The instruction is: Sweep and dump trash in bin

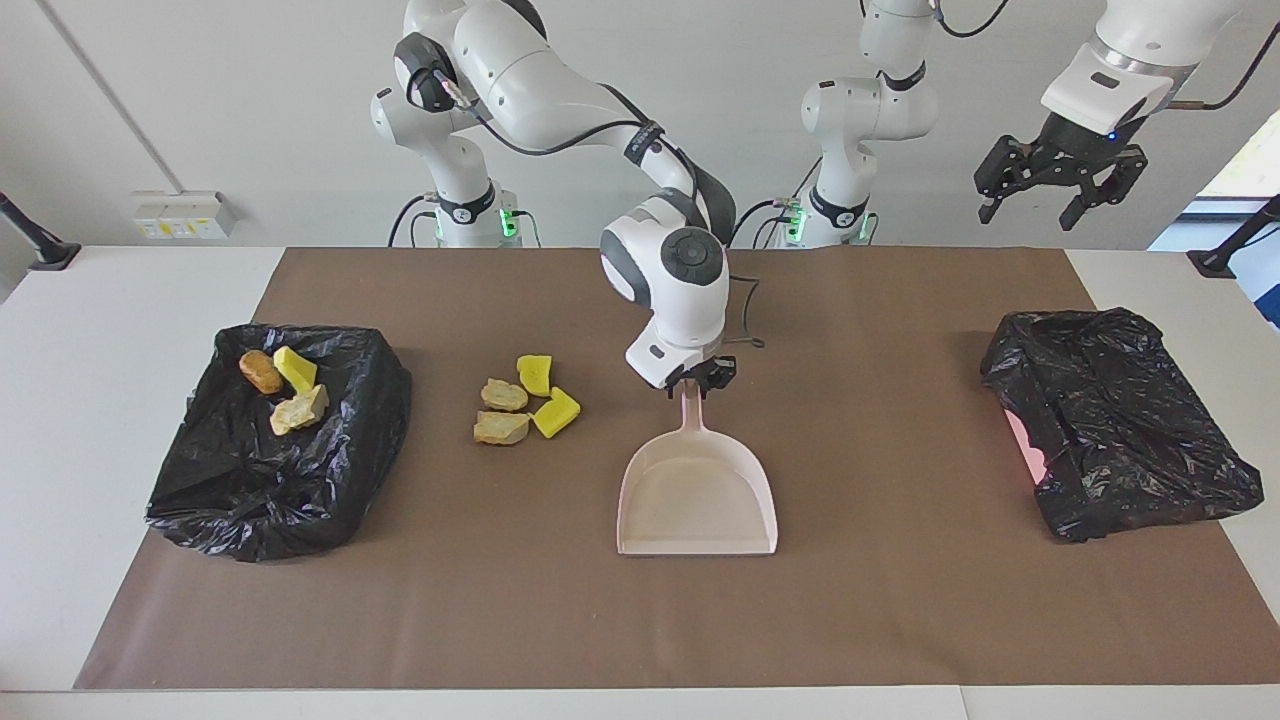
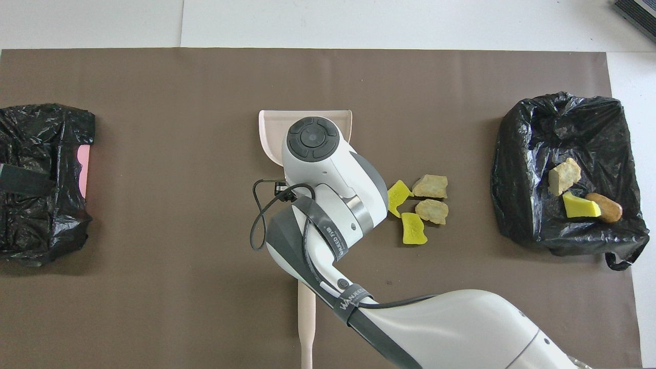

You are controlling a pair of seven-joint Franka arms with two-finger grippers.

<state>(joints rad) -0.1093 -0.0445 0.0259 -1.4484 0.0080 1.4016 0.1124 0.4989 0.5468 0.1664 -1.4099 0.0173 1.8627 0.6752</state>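
My gripper will sweep in the scraps (image 2: 422,208), which are bunched tighter than the pale pink dustpan's wide opening (image 2: 305,113), so the dustpan should hold them all.
Four scraps of the trash lie together on the brown mat: two yellow sponge chunks (image 1: 535,373) (image 1: 556,412) and two tan foam lumps (image 1: 503,394) (image 1: 500,428). They also show in the overhead view (image 2: 413,229). Three more scraps, a brown oval lump (image 1: 260,371), a yellow chunk (image 1: 295,369) and a tan lump (image 1: 298,409), lie in the black-lined bin (image 1: 280,470). My right gripper (image 1: 697,380) is letting go of the handle of the pale pink dustpan (image 1: 697,490), which sits low on the mat beside the scraps, mouth away from the robots. My left gripper (image 1: 1062,185) is open, raised high, and waits.
A second black bag (image 1: 1115,420) with a pink patch showing lies at the left arm's end of the table. A pale pink stick (image 2: 306,318) lies on the mat near the robots. The right arm's wrist hides most of the dustpan (image 2: 270,125) from above.
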